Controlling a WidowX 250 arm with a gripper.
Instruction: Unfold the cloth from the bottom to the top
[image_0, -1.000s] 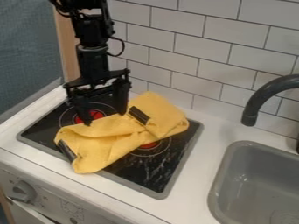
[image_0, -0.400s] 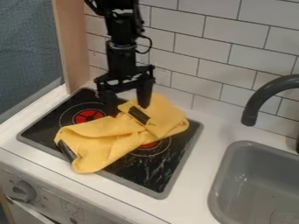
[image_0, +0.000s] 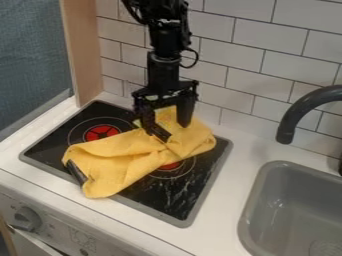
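Observation:
The yellow cloth's upper part is loosely bunched, so it will come up in a peak when I lift. The cloth's lower end will stay where it is meanwhile.
The gripper (image_0: 167, 129) hangs over the upper part of the yellow cloth (image_0: 126, 162), its two fingers spread apart with cloth visible between and behind them. Folded and bunched, the cloth lies diagonally across the black stovetop (image_0: 165, 201), from the back edge toward the front left. One dark strip shows at its lower left end, and another near the left fingertip. Whether the fingertips touch the cloth I cannot tell.
A grey sink (image_0: 294, 210) is set into the white counter (image_0: 230, 202) at the right, with a dark curved faucet (image_0: 302, 107) over it. White tiles (image_0: 250, 60) line the wall behind. A wooden panel (image_0: 83, 50) stands at the back left.
My gripper has moved right, from over the left side of the stovetop to over the upper part of the cloth. The cloth has kept its place.

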